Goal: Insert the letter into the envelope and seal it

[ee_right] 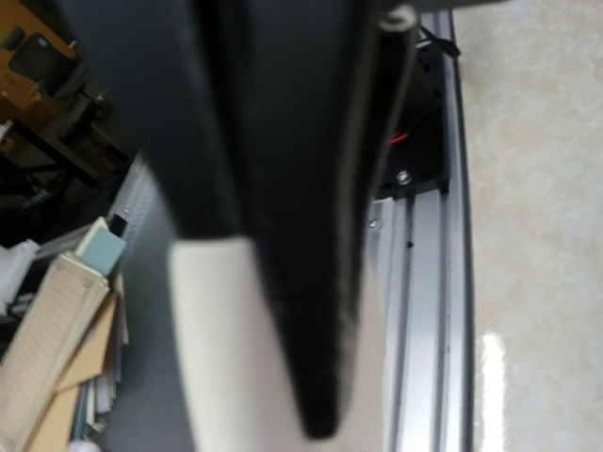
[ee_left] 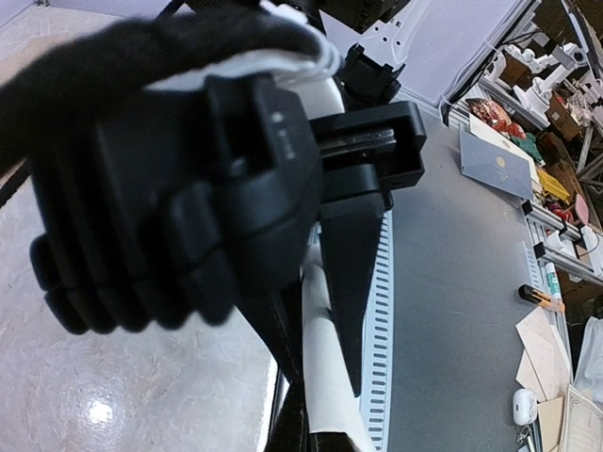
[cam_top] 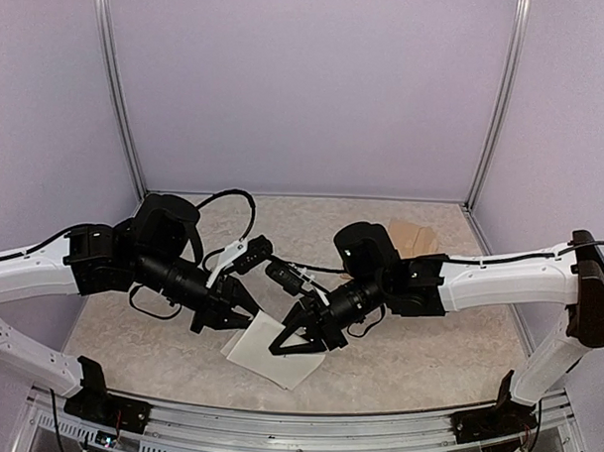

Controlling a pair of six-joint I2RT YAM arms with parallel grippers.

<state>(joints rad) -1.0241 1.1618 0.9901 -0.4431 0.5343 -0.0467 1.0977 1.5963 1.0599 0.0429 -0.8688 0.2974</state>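
The letter's fold (ee_left: 327, 363) is bulging round, deep along my left gripper's fingers, so I should open the fingers, move back a little and pinch the letter's edge (cam_top: 257, 322) flat.
The letter (cam_top: 270, 352) is a plain white sheet held just above the table's front middle, between both grippers. My left gripper (cam_top: 241, 318) is shut on its left edge. In the left wrist view the white paper (ee_left: 332, 377) runs between the two black fingers (ee_left: 350, 282). My right gripper (cam_top: 300, 340) is shut on the sheet's right part. In the right wrist view one black finger (ee_right: 311, 358) lies over the blurred white paper (ee_right: 226, 358). A tan envelope (cam_top: 413, 237) lies flat at the back right, partly hidden behind the right arm.
The beige table (cam_top: 437, 350) ends in a metal rail (cam_top: 305, 429) at the front. Purple walls and metal posts (cam_top: 122, 111) close off the back and sides. Both arms cross the middle of the table.
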